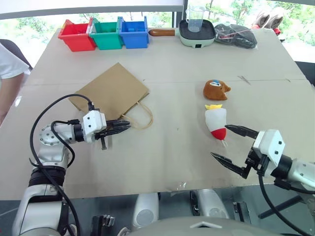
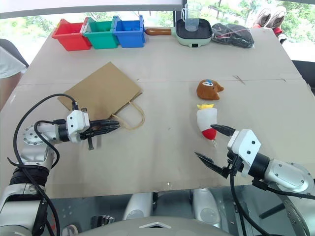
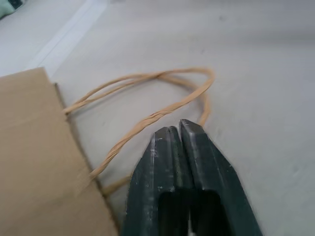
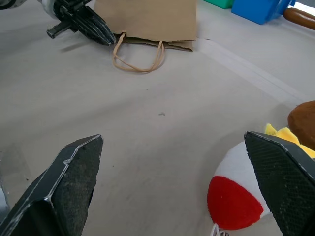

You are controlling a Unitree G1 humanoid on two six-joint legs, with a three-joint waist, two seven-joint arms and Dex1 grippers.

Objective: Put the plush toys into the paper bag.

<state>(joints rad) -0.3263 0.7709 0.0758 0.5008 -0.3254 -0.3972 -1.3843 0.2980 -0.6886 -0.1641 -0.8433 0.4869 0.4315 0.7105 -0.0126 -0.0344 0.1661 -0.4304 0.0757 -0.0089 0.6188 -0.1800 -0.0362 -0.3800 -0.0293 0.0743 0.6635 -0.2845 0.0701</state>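
The paper bag's handle loop (image 3: 204, 109) is outside the fingers of my shut left gripper, so the gripper should open, straddle the handle parts nearer the paper bag (image 3: 123, 141) and close before it lifts.
The brown paper bag (image 1: 110, 93) lies flat on the table, its twisted loop handles (image 1: 142, 115) pointing toward me. My left gripper (image 1: 127, 126) is shut, and its fingertips (image 3: 179, 129) rest right at the nearer handle loop (image 3: 162, 114). No strand shows between the fingertips. The round brown plush toy (image 1: 215, 90) sits right of centre. Just in front of it lies the white plush toy (image 1: 215, 120), red end toward me. My right gripper (image 1: 220, 140) stands wide open just short of that red end (image 4: 231, 201), touching nothing.
Red (image 1: 76, 35), green (image 1: 106, 33) and blue (image 1: 133, 32) bins line the far edge. Beside them are a green pan (image 1: 197, 33) holding a clear cup, and a dark bundle (image 1: 236, 35). A person's white sleeve (image 1: 10, 64) is at the left. The table's front edge (image 1: 147, 191) is close.
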